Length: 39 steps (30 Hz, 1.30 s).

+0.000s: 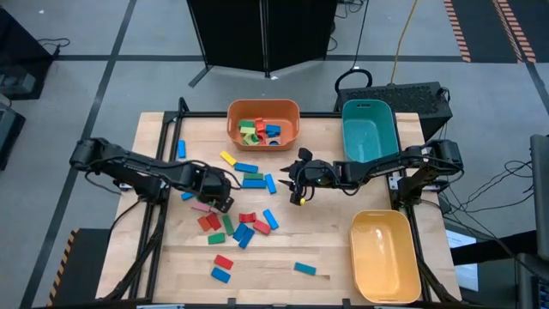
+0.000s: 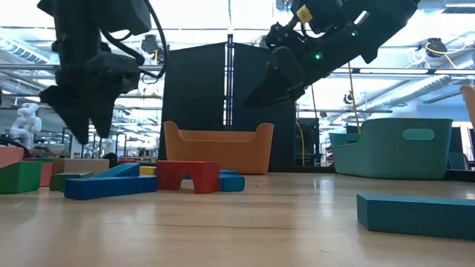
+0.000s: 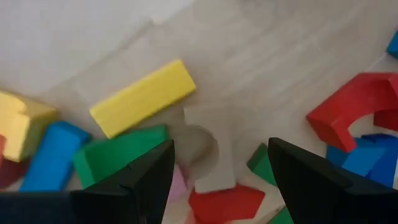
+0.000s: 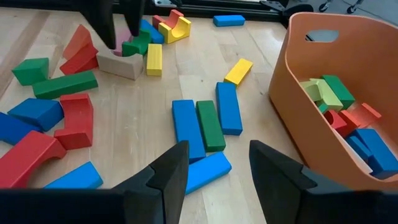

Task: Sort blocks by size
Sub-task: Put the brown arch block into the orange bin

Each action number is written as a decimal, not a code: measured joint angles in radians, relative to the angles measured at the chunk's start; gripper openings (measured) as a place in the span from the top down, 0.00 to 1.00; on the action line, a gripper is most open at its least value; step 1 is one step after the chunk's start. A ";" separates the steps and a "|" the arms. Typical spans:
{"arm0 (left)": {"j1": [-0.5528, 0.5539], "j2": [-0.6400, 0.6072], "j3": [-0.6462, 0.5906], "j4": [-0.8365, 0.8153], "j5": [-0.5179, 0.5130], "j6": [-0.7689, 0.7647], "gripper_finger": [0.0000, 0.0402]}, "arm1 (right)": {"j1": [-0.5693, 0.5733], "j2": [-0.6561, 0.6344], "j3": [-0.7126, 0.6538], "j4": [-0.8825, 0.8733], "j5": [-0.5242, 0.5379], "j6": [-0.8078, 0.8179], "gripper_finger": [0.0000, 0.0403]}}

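The pale arch block (image 3: 211,117) lies lengthwise between the open fingers of my left gripper, so I should go on moving down until the fingers are on both sides of its middle (image 3: 223,149), then close them there.
Loose blocks in red, blue, green, yellow and pink lie flat on the wooden table (image 1: 154,257). One cluster (image 1: 230,225) is left of centre, and a blue-green row (image 4: 205,124) lies mid-table. My left gripper (image 3: 221,146) points down, open, just above a pale arch block (image 3: 208,152). That block lies between a yellow block (image 3: 143,96) and a red arch (image 3: 354,109). The low view shows the left fingers (image 2: 82,126) clear of the table. My right gripper (image 4: 219,148) hovers open at mid-table (image 1: 298,184), slanting down toward the blue-green row, with nothing between its fingers.
An orange bin (image 1: 262,110) holding several blocks stands at the far middle. A teal bin (image 1: 369,112) is at the far right and a yellow bin (image 1: 386,287) at the near right. A few blocks (image 1: 221,268) lie near the front edge, with bare wood around them.
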 joint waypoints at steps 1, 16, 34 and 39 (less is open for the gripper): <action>-0.007 0.003 0.000 0.001 0.001 -0.010 0.35 | 0.003 0.000 0.000 -0.004 0.000 0.000 0.61; -0.095 0.116 0.001 0.060 -0.013 -0.062 0.35 | 0.044 0.000 0.000 -0.004 0.005 0.004 0.61; -0.065 0.249 0.001 0.097 -0.067 0.021 0.59 | 0.070 0.000 0.000 -0.002 0.006 0.013 0.61; -0.051 0.250 0.001 0.119 -0.067 0.055 0.81 | 0.070 0.000 0.000 -0.003 0.006 0.010 0.61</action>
